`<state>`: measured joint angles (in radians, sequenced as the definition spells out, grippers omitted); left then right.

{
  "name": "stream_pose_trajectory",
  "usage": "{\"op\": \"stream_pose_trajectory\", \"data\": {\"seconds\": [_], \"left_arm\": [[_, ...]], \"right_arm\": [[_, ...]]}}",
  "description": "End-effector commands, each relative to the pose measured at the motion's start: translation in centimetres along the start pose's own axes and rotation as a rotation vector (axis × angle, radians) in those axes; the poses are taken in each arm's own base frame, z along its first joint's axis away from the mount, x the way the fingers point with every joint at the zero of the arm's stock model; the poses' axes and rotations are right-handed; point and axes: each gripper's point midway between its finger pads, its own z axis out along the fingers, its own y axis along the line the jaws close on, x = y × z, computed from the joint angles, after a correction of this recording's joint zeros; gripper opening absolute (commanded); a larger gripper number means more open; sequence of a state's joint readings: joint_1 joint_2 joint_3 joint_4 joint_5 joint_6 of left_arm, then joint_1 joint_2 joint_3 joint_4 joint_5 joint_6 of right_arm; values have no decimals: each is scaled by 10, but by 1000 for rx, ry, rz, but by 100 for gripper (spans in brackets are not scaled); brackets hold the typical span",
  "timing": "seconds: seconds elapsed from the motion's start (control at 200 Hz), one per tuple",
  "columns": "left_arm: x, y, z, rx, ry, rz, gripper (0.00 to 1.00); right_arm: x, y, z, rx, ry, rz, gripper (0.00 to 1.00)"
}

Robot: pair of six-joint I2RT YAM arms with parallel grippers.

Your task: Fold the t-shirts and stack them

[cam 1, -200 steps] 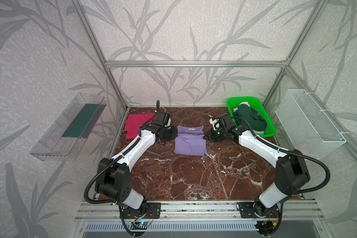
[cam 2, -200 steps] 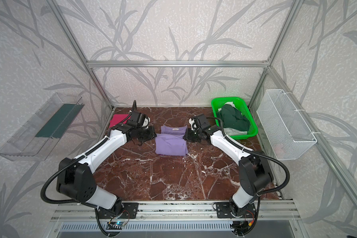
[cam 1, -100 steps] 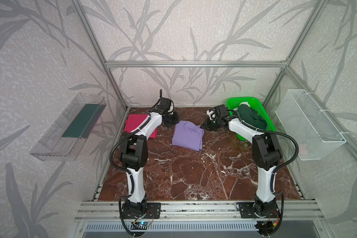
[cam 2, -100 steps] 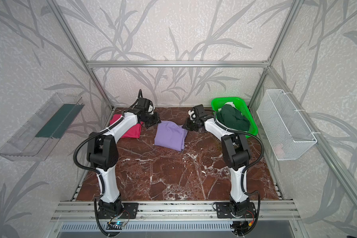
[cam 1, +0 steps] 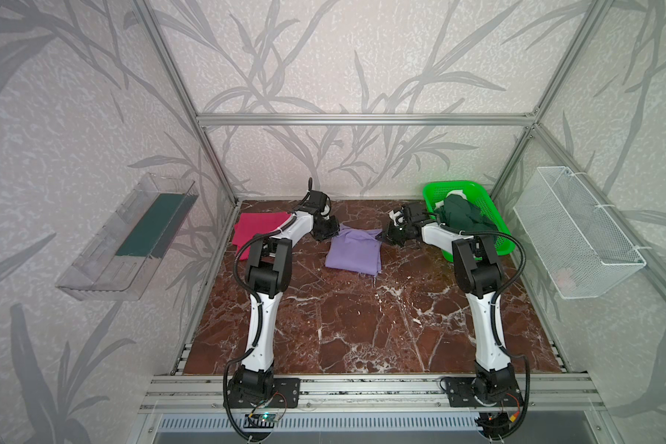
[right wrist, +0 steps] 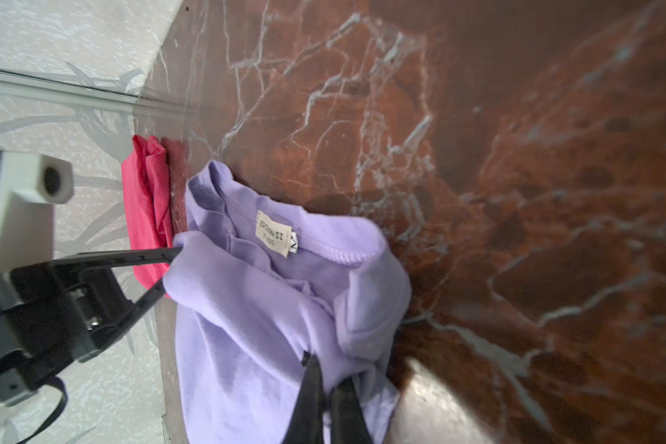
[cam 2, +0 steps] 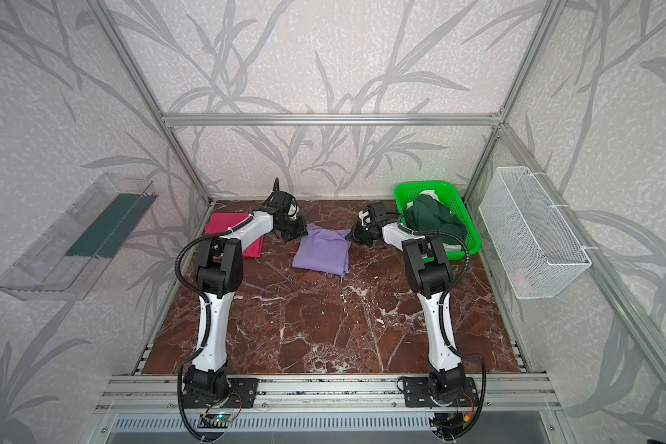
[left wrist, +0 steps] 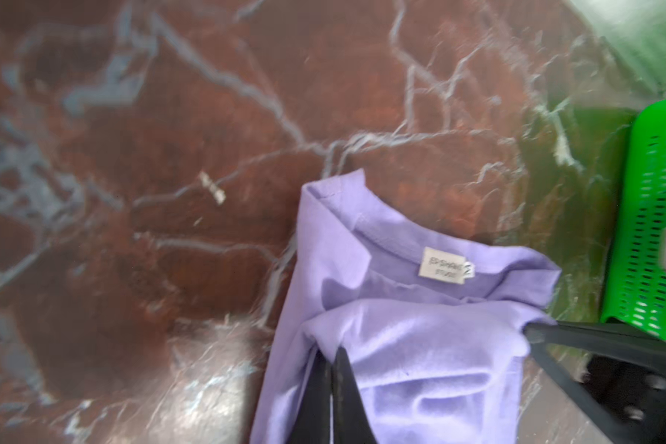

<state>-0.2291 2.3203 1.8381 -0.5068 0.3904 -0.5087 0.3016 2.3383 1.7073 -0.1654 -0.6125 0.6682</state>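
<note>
The lavender t-shirt is far back with its top layer rumpled (left wrist: 440,390), so my left gripper and my right gripper should pull it flat toward the near marble (cam 1: 352,297).
A lavender t-shirt (cam 1: 356,251) (cam 2: 323,253) lies folded on the marble table near the back middle. Its neck label (left wrist: 443,267) (right wrist: 273,232) faces up. My left gripper (cam 1: 333,230) (cam 2: 300,232) (left wrist: 331,351) is shut on the shirt's far left corner. My right gripper (cam 1: 381,236) (cam 2: 350,236) (right wrist: 329,371) is shut on its far right corner. Both pinched folds are lifted slightly. A magenta t-shirt (cam 1: 254,230) (cam 2: 224,226) (right wrist: 147,207) lies folded at the back left, partly behind my left arm.
A green mesh basket (cam 1: 473,184) (cam 2: 445,185) at the back right holds a dark green garment (cam 1: 462,215) (cam 2: 431,217) and a bit of white cloth. A white wire basket (cam 1: 577,238) hangs on the right wall. A clear tray (cam 1: 131,234) hangs on the left wall.
Both arms have come down closer to the table. The grippers have pulled the lavender shirt's corners back toward the wall, still shut on them.
</note>
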Motion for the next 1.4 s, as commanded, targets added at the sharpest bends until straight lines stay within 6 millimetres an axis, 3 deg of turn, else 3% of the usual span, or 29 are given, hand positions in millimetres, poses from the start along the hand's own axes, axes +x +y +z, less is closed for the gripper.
{"op": "stream_pose_trajectory", "data": {"seconds": [0.0,0.25,0.395,0.535,0.68,0.775,0.85,0.905,0.95,0.99,1.08,1.239,1.394], "left_arm": [[31,17,-3,-48,44,-41,0],[114,37,-37,-73,83,-65,0],[135,31,-68,-63,57,-39,0],[124,14,-98,-34,-6,-17,0],[107,-2,-115,-8,-50,-12,0],[94,4,-114,-63,-76,-17,0],[87,19,-101,-132,-61,-29,1],[85,28,-92,-154,-58,-38,10],[81,28,-86,-146,-88,-29,31],[76,22,-85,-103,-120,-3,44],[70,6,-91,-23,-200,74,57],[80,-12,-119,12,-287,176,60],[88,-23,-106,81,-236,141,49]], "right_arm": [[25,0,5,14,82,-19,4],[86,8,-20,39,117,-69,5],[112,20,-43,57,115,-108,4],[115,38,-63,46,88,-128,4],[109,49,-72,43,68,-136,5],[102,44,-67,73,54,-127,7],[98,34,-57,90,62,-108,19],[97,29,-48,89,69,-100,24],[95,27,-44,73,65,-109,32],[92,28,-43,65,43,-120,39],[90,37,-52,41,-19,-164,48],[106,53,-69,98,-41,-262,45],[115,64,-49,93,12,-274,23]]}}
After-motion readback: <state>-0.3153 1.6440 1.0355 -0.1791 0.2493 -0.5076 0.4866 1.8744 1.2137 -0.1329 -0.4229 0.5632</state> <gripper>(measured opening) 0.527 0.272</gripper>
